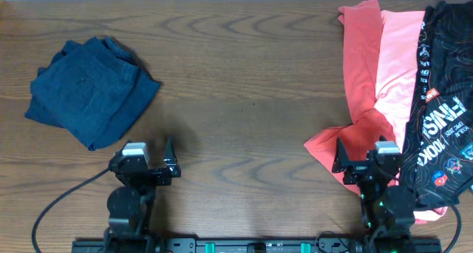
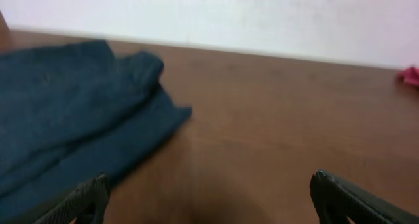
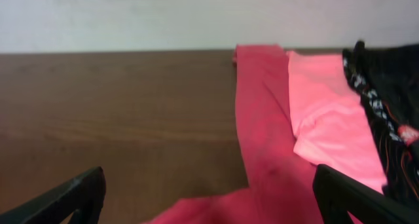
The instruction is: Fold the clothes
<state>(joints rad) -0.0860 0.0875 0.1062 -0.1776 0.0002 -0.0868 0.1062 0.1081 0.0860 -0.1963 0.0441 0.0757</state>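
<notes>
The red-orange garment is far from my left gripper. Next, my right gripper pulls it to the table's middle first, before both grippers fold it.
A folded dark blue garment lies at the table's left; it also shows in the left wrist view. At the right lies one garment with red-orange, lighter pink and black printed parts, unfolded. In the right wrist view I see the red, the pink and the black. My left gripper is open and empty near the front edge, just below the blue garment. My right gripper is open and empty over the red garment's lower edge.
The wooden table spans the view between the two piles. A pale wall stands behind the far edge. Arm bases and a cable sit at the front edge.
</notes>
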